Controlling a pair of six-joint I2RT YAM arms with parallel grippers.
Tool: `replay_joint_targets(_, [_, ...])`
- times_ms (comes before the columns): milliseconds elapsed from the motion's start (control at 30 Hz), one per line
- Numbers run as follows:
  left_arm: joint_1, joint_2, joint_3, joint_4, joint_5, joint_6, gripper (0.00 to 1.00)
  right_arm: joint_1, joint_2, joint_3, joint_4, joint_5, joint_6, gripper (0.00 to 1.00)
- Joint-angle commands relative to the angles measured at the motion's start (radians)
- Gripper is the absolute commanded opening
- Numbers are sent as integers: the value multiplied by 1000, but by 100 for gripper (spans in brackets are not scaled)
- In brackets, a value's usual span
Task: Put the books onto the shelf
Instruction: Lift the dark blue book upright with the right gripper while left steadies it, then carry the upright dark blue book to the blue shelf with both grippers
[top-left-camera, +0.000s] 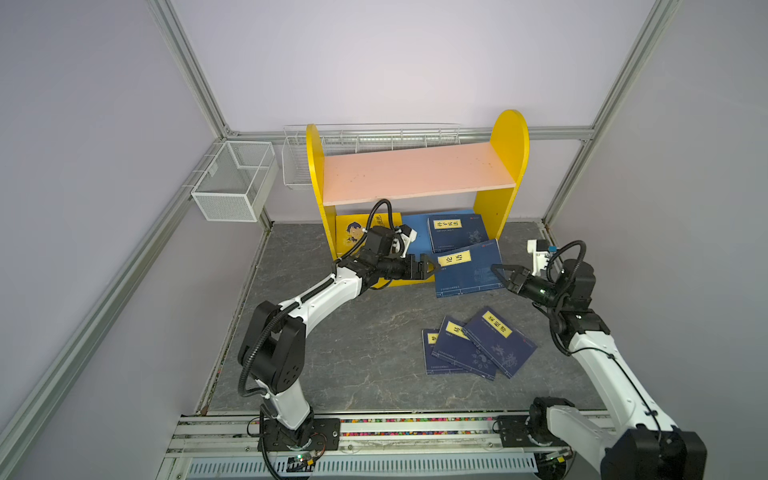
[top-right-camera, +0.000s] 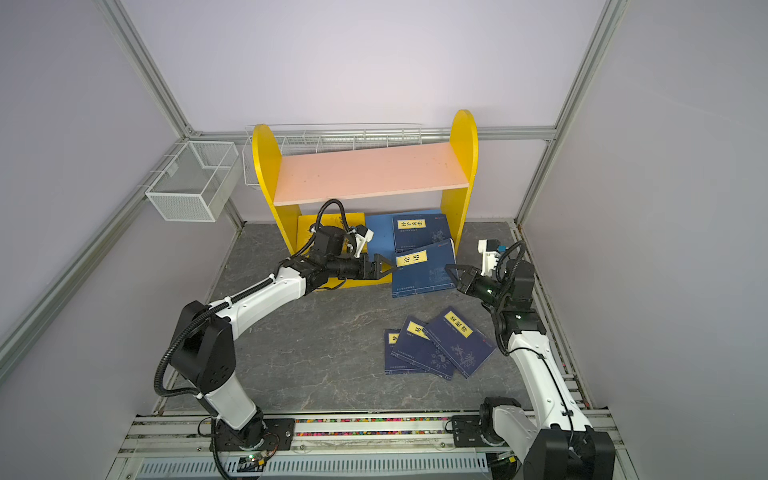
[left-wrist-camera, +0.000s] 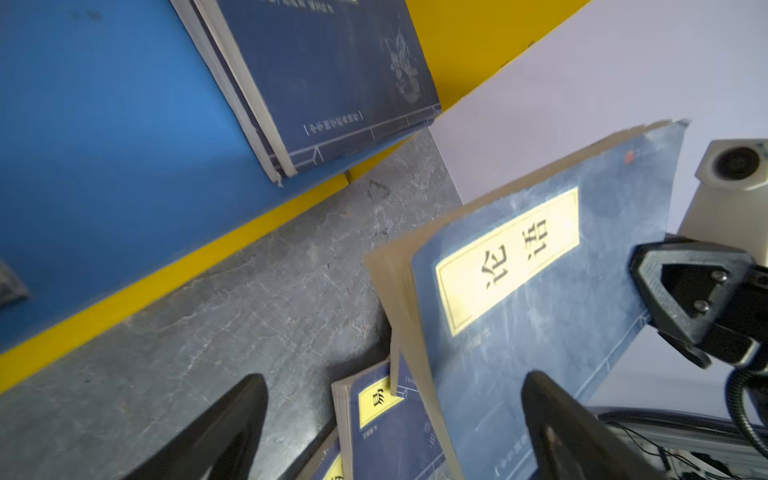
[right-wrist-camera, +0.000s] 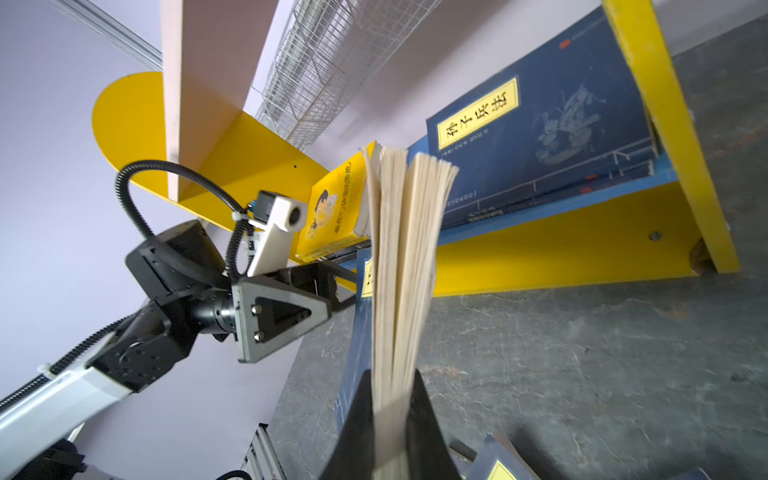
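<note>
The held navy book's lower edge (top-left-camera: 468, 291) is hanging in front of the shelf. I should raise the held book clear with my right gripper and lay it over the shelved navy book (top-left-camera: 457, 229).
The shelf (top-left-camera: 415, 174) stands at the back, with a pink upper board and a blue lower board (left-wrist-camera: 104, 145). A yellow book (top-left-camera: 353, 232) and a navy book (top-left-camera: 457, 232) lie on the lower board. My right gripper (right-wrist-camera: 392, 378) is shut on the page edge of a navy book with a yellow label (top-left-camera: 469, 270), holding it tilted on its edge in front of the shelf. My left gripper (left-wrist-camera: 392, 376) is open at that book's other side, its fingers apart and not touching it. Three more navy books (top-left-camera: 478, 345) overlap flat on the table.
A white mesh basket (top-left-camera: 232, 178) hangs on the left frame rail, and a long wire basket (top-left-camera: 299, 162) sits behind the shelf. Aluminium frame posts and purple walls enclose the grey marbled table (top-left-camera: 353, 353). The arm bases stand on a rail (top-left-camera: 415, 432) at the front.
</note>
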Motion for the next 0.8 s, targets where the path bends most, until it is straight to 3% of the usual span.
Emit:
replay_joint_targets(0, [-2,-8,0,99,78,-51,95,7,33,36,206,-65,105,6])
replay_joint_targets(100, [-2,-6,-6,141,105,-62,88,20,68,29,314,-56,172,6])
replay_joint_targets(300, [-2,10,-5,200,138,-95,60,79,151,44,452,-34,252,6])
replay_joint_targets(367, [-2,6,-9,219,148,-104,45,94,170,50,446,-23,247,6])
replay_joint_targets(467, [-2,-10,-26,247,143,-110,14,102,183,56,392,20,229,11])
replay_joint_targets(500, [-2,-17,-31,254,134,-111,4,103,181,56,367,47,226,17])
replay_joint_targets(533, [-2,-24,-37,262,122,-111,0,104,174,57,323,80,220,32])
replay_joint_targets(633, [-3,-45,-68,357,87,-157,0,125,146,46,254,154,195,62])
replay_joint_targets(767, [-2,-40,-101,544,58,-271,0,176,128,36,215,211,188,76])
